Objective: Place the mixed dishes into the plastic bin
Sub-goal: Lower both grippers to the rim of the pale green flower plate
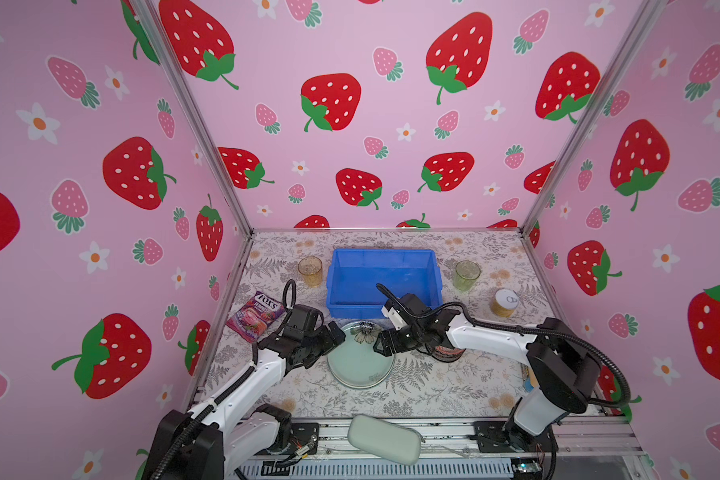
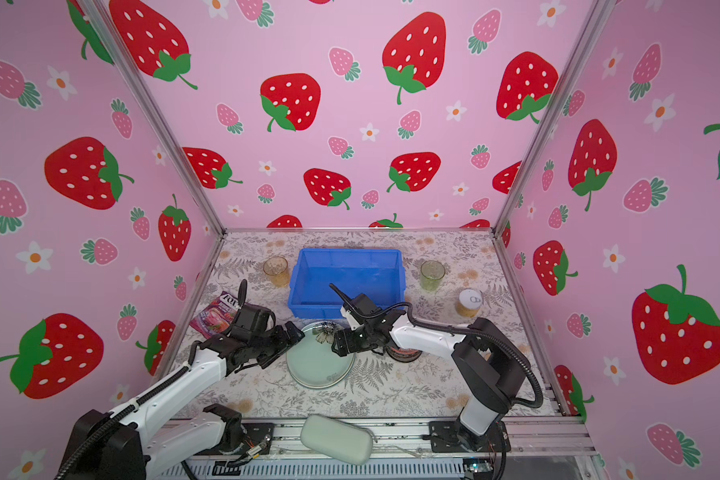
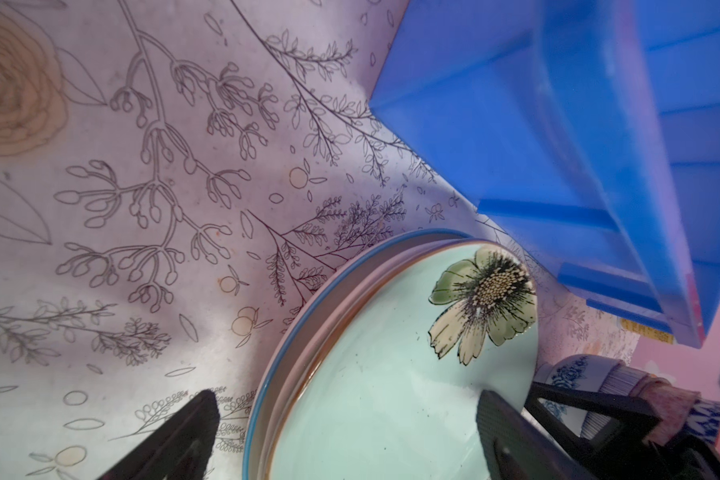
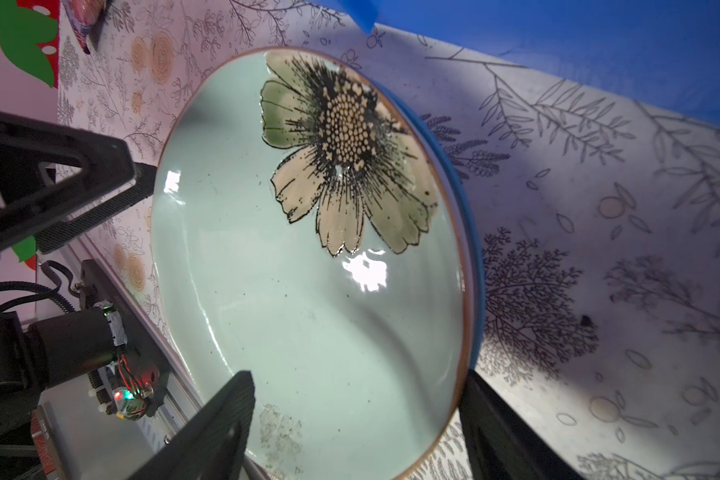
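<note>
The robot's left gripper is open around the stacked plates' rims (image 3: 270,388), so it should grip only the pale green plate's rim (image 3: 299,390) before both grippers raise that plate.
A pale green floral plate (image 1: 358,361) (image 2: 316,361) lies on a blue-rimmed plate (image 3: 304,328) just in front of the blue plastic bin (image 1: 350,309) (image 2: 308,309). My left gripper (image 1: 334,334) (image 3: 350,419) is open and straddles the plate's left rim, one finger over the table and one over the plate. On the right rim my right gripper (image 1: 381,345) (image 4: 358,395) is open, with one finger above the plate and one outside it. An amber glass (image 1: 310,270) stands left of the bin and a green glass (image 1: 467,274) right of it. Stacked bowls (image 1: 447,353) sit half hidden under the right arm.
A purple candy bag (image 1: 256,313) lies left of the left gripper. A white-lidded can (image 1: 506,302) stands at the right near the wall. On the front rail rests a grey-green pouch (image 1: 383,438). Pink strawberry walls close in the table on three sides.
</note>
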### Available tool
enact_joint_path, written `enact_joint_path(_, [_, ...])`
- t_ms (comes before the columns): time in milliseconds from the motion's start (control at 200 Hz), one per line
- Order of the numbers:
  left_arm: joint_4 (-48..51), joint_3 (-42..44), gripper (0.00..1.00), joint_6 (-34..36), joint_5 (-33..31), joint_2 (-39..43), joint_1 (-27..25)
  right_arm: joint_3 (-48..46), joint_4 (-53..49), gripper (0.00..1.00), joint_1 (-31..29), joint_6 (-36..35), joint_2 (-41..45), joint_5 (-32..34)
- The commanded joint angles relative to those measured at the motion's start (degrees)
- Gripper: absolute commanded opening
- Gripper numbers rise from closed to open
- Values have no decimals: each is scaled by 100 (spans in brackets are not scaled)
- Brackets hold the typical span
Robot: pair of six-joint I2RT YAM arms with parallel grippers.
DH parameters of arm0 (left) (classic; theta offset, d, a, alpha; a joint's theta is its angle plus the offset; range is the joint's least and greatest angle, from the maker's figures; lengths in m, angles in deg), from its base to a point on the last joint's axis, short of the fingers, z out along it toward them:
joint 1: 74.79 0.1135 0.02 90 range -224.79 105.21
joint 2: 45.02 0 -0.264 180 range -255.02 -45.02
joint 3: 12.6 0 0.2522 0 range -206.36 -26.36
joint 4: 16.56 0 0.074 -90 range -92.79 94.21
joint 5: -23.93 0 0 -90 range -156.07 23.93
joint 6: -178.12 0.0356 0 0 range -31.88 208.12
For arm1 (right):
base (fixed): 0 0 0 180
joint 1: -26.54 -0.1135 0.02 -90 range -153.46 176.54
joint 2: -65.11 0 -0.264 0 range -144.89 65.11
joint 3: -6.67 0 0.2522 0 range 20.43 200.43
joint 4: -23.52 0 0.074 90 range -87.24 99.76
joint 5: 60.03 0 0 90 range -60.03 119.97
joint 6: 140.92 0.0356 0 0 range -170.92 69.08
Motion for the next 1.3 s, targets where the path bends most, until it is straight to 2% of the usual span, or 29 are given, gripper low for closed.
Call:
enact_joint_path(0, [-139, 43, 99, -77, 79, -13, -17, 174, 225, 78, -4, 10, -9, -267])
enact_joint_path(520, [-235, 240, 100, -180, 304, 178, -11, 138, 454, 76, -21, 53, -168, -546])
enact_joint_path(690, [-8, 294, 95, -151, 274, 348, -15, 78, 472, 76, -24, 76, -206, -555])
enact_joint_path(885, [98, 395, 82, -196, 303, 563, -17, 24, 513, 76, -20, 84, -210, -547])
enact_joint_path(1191, [170, 523, 49, -316, 295, 915, -12, 15, 504, 76, -25, 84, -240, -543])
enact_joint_path(1291, [194, 523, 42, -334, 286, 987, -20, 20, 498, 76, -20, 79, -242, -545])
